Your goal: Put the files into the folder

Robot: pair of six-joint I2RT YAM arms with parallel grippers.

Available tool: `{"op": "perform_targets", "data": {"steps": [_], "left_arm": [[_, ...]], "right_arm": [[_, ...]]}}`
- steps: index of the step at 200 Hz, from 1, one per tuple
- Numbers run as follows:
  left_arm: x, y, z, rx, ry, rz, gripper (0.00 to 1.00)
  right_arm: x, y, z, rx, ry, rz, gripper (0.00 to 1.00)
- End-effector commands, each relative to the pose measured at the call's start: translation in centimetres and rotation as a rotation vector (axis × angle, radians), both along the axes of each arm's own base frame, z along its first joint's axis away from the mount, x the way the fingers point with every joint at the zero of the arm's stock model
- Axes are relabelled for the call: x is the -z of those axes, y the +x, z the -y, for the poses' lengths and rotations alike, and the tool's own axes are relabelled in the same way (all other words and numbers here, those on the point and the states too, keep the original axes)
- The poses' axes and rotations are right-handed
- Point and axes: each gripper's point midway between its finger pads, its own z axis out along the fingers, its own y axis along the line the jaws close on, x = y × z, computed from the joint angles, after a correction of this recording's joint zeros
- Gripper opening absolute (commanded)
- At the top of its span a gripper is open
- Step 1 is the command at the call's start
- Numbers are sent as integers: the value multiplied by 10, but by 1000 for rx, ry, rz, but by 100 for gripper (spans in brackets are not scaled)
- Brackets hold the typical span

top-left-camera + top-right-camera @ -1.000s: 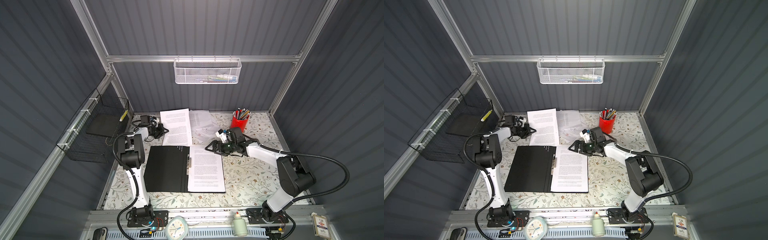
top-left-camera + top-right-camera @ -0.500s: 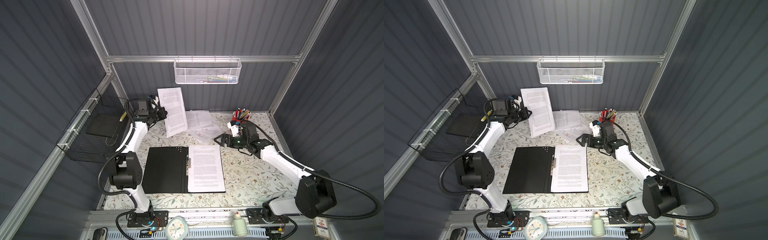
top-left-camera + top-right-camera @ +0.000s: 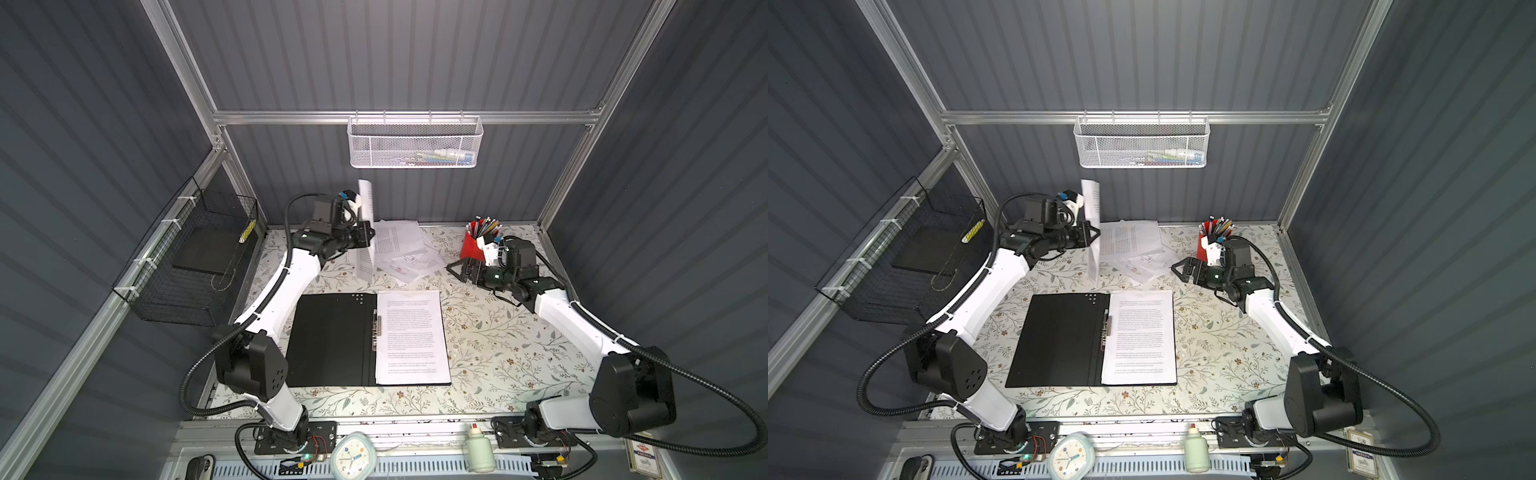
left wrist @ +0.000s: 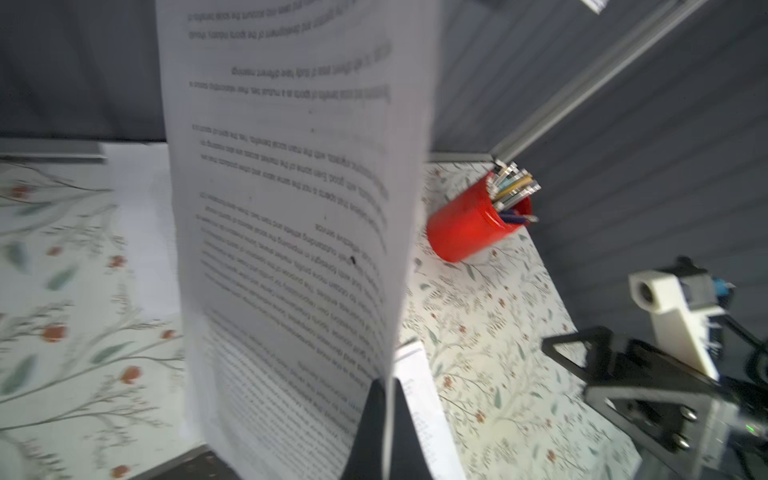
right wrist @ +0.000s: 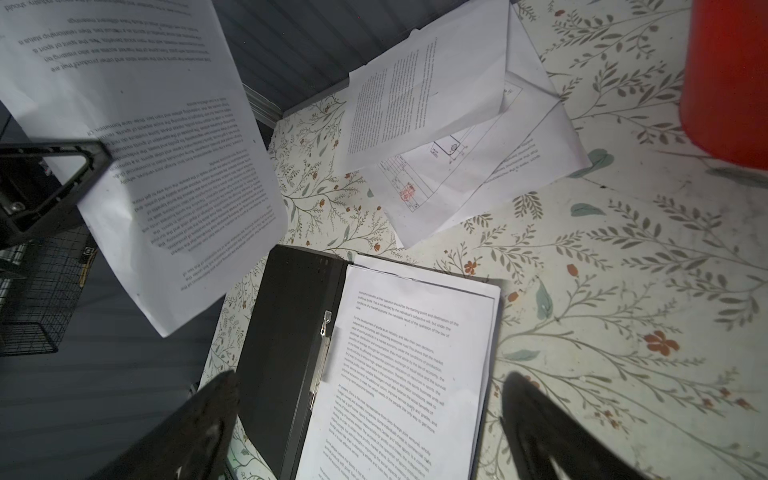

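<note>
My right gripper should take the sheet's loose edge (image 5: 244, 128) and lay the sheet into the folder, because the sheet is hanging upright from my left gripper by one edge (image 5: 89, 219).
The folder (image 3: 332, 336) (image 3: 1059, 340) lies open on the table, black inside up, with a metal clip (image 3: 377, 328) at its spine. A stack of printed sheets (image 3: 411, 336) (image 5: 407, 374) rests on its right half. More files (image 3: 401, 245) (image 3: 1133, 245) (image 5: 457, 124) lie in a loose pile behind it, one with a line diagram. My left gripper (image 3: 368, 235) (image 3: 1094, 237) (image 4: 384, 399) is shut on the edge of a printed sheet (image 3: 365, 224) (image 4: 291, 208) (image 5: 166, 145), which hangs upright above the back left of the table. My right gripper (image 3: 457, 270) (image 3: 1181, 270) (image 5: 370, 386) stands open and empty, right of the pile.
A red pen cup (image 3: 473, 245) (image 4: 469, 228) stands at the back right, just behind my right gripper. A black wire basket (image 3: 195, 262) hangs on the left wall and a white mesh basket (image 3: 415, 145) on the back wall. A clock (image 3: 353, 457) and a bottle (image 3: 478, 449) sit at the front rail.
My left gripper has lifted its sheet off the table and turned it nearly edge-on to the top views. My right gripper has drawn back to the right, away from the folder.
</note>
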Motion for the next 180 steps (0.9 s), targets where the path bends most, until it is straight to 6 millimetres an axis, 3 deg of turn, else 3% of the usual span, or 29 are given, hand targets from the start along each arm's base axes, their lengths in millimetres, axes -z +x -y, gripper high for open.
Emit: {"op": "perform_targets", "data": {"steps": [1, 21, 35, 68, 94, 111, 142, 156, 160, 180], "left_arm": [[-6, -25, 57, 134, -94, -74, 0], [-20, -46, 99, 223, -165, -98, 0], [-39, -59, 113, 275, -219, -103, 0], [-87, -84, 109, 327, -361, -81, 0], [-98, -82, 90, 332, -476, -125, 0], [-88, -66, 76, 320, -587, -199, 0], [-50, -49, 83, 382, -665, -315, 0], [-46, -43, 85, 421, -734, -340, 0], [-30, -42, 85, 413, -736, -378, 0], [-11, -37, 79, 387, -695, -401, 0]], "right_arm": [[3, 1, -3, -39, 72, 5, 99], [-3, 4, -3, -59, 110, 46, 99], [-10, 4, -5, -83, 135, 78, 99], [-41, 1, -14, -166, 201, 191, 99], [-66, -1, -21, -221, 261, 264, 99], [-78, 1, -26, -263, 318, 289, 99], [-109, 0, -46, -397, 484, 329, 92], [-115, 3, -55, -436, 529, 328, 85], [-115, 5, -56, -443, 538, 324, 82], [-113, 9, -59, -458, 559, 311, 67]]}}
